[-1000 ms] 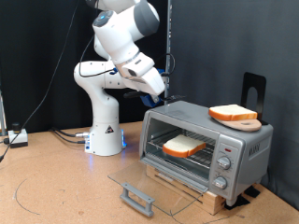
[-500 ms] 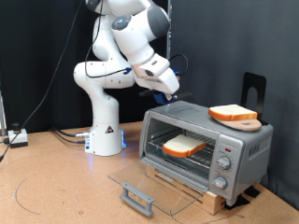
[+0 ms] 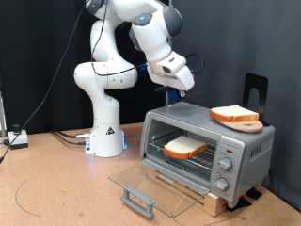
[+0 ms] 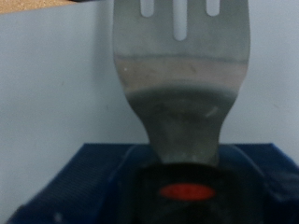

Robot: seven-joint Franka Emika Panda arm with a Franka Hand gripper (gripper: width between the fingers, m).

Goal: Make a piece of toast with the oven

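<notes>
The spatula [image 4: 182, 61] is hanging above a clear part of the oven's top [image 3: 192, 112], away from the wooden board. My gripper carries on going down until the spatula rests there, then let go.
The silver oven [image 3: 246, 143] stands at the exterior view's right, its glass door [image 3: 162, 179] folded down flat with the grey bar handle [image 3: 138, 200] in front. One piece of toast [image 3: 185, 147] lies on the wire rack inside. A second, like slice [image 3: 234, 115] rests on a round wooden board on the oven's top. My gripper [image 3: 176, 91] hangs in the air just above the oven's top, towards its left end. In the wrist view a slotted metal spatula [image 4: 182, 84] with a black handle sticks out from the hand.
The oven sits on a low wooden stand [image 3: 193, 193] on the brown table. The robot's white base [image 3: 105, 132] stands at the left, with cables [image 3: 66, 137] beside it. A black bracket [image 3: 255, 90] rises behind the oven.
The gripper has swung up and to the exterior view's right, from beside the oven's left side to above its top. The toast and door have not moved.
</notes>
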